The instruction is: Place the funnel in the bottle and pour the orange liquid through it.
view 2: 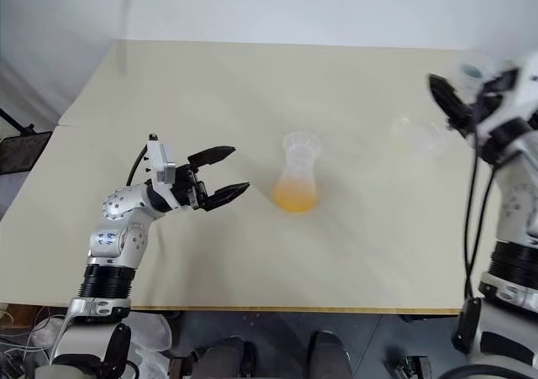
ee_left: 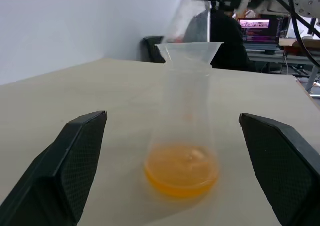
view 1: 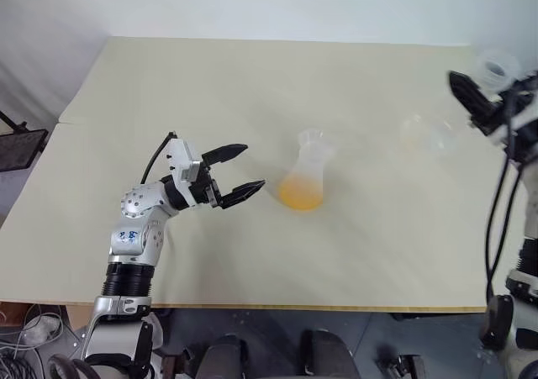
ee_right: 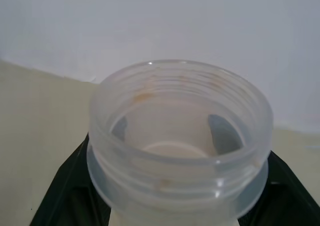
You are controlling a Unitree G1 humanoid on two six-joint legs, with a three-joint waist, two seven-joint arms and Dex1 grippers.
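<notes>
My right gripper should keep going toward the table's open end (view 1: 471, 190) and let go of the clear container (ee_right: 172, 148) there, as it is empty and the orange liquid is in the bottle.
The bottle (view 1: 309, 165) stands upright mid-table, clear, with the orange liquid (view 1: 301, 196) pooled in its wide base. The whitish funnel (view 1: 313, 137) sits in its neck. My left gripper (view 1: 254, 166) is open just left of the bottle at about its height, apart from it. In the left wrist view the bottle (ee_left: 187, 110) stands between and beyond the two black fingers (ee_left: 75, 161), with the funnel (ee_left: 189, 50) on top. My right gripper (view 1: 492, 81) is raised at the table's far right, shut on a clear threaded-mouth container (ee_right: 180, 136) with faint orange traces and no liquid visible inside.
The container's blurred clear body is in the air above the beige table (view 1: 210, 85) between the bottle and my right arm. Beyond the table's right side sit a person in dark clothing (ee_left: 225, 35) and a lit monitor (ee_left: 257, 25). A black object (view 1: 17, 148) stands off the table's left edge.
</notes>
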